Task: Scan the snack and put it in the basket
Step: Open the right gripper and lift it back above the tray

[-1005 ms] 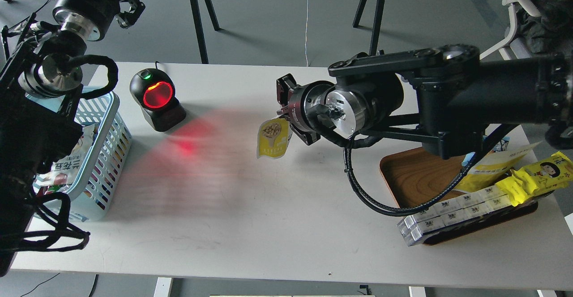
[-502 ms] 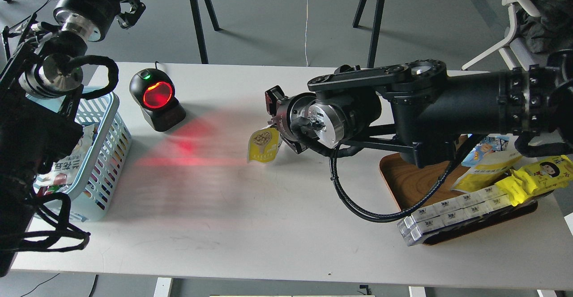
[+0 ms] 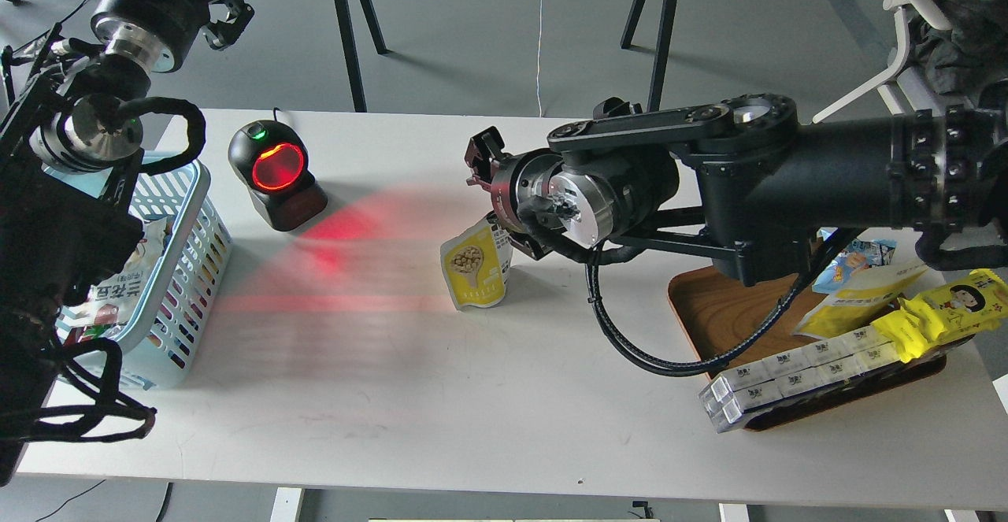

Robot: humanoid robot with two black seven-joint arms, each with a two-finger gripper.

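Observation:
The pouch (image 3: 478, 265) will keep its shape and its top will stand up when I carry it by its middle, because the yellow front (image 3: 474, 282) is smooth and straight.
The snack (image 3: 473, 265), a yellow-and-white pouch with a round picture of beige balls, is loose just below my right gripper (image 3: 498, 201) over the middle of the table. Its picture side faces me and its bottom edge is at or just above the tabletop. The gripper is open. The light blue basket (image 3: 194, 191) stands at the table's left edge with packets inside, partly hidden by my left arm. My left gripper (image 3: 228, 12) is raised at the far left beyond the table, open and empty.
A black scanner (image 3: 276, 172) with a glowing red window stands between basket and snack and throws red light across the table. A brown wooden tray (image 3: 728, 309) at the right holds yellow cartoon packets (image 3: 945, 309), a blue bag (image 3: 860, 257) and clear boxes (image 3: 787, 372).
My right gripper opened and let go of the pouch. The pouch swung lower and now shows more of its front. The left arm has not moved.

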